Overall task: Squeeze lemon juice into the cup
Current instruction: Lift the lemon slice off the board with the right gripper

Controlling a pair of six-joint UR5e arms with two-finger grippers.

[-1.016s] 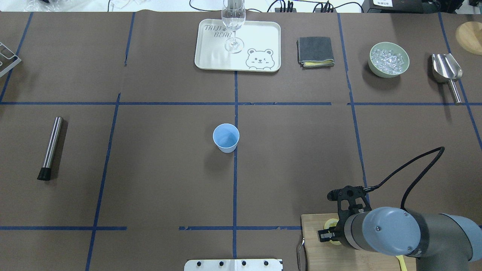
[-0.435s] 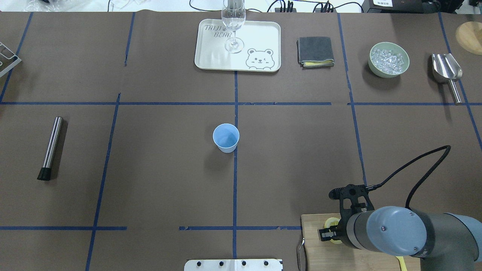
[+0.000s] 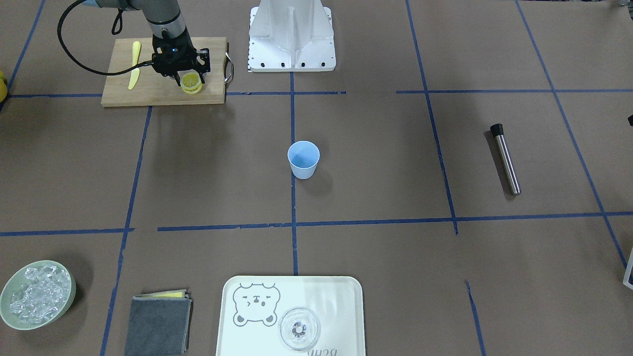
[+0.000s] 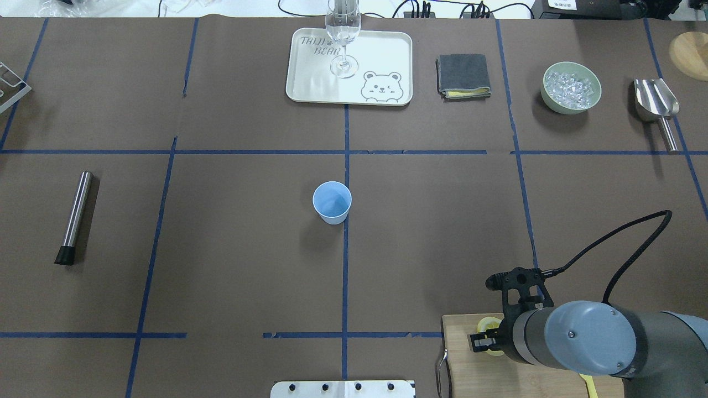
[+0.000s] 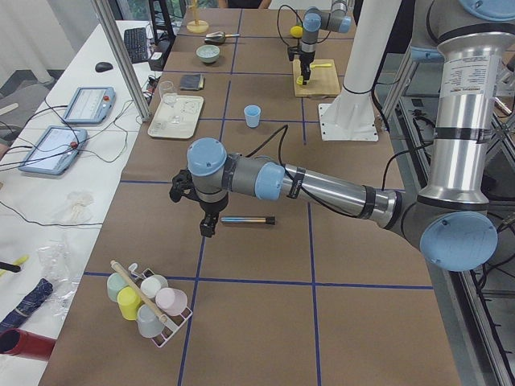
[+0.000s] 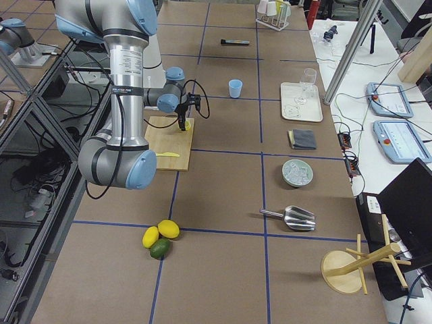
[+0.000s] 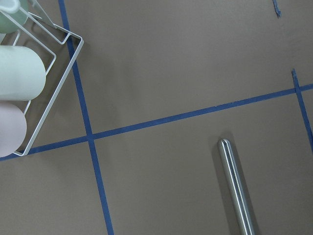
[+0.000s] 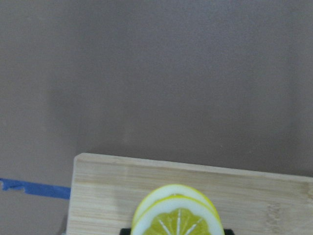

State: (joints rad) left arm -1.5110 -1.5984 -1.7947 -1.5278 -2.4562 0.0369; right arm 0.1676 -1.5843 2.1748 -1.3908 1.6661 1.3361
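The offset rims [image 3: 192, 91] are both between my right gripper's fingers. The stacked lemon slices [image 3: 191, 82] will come up together when I lift.
One thin lemon slice lies on the wooden cutting board [image 3: 148, 89] at the table's near right corner, and another is held just above it. They also show in the right wrist view [image 8: 178, 218] and, partly hidden, in the overhead view [image 4: 489, 324]. My right gripper [image 3: 188, 78] holds them, jaws closed on the slices. The light-blue cup [image 4: 332, 202] stands upright and empty at the table's middle. My left gripper [image 5: 208, 229] hovers over the table's left part near a metal muddler [image 5: 248, 219]; I cannot tell whether it is open or shut.
A yellow knife [image 3: 134, 69] lies on the board. At the far edge are a tray [image 4: 381, 55] with a clear glass [image 4: 343, 33], a grey cloth [image 4: 463, 76], a bowl of ice [image 4: 571, 87] and a scoop [image 4: 657, 105]. A cup rack [image 7: 49, 93] stands at the far left.
My right arm has shifted slightly, its elbow moving right and the wrist tilting over the board. The upper lemon slice has been lifted a little, and the cup has not moved.
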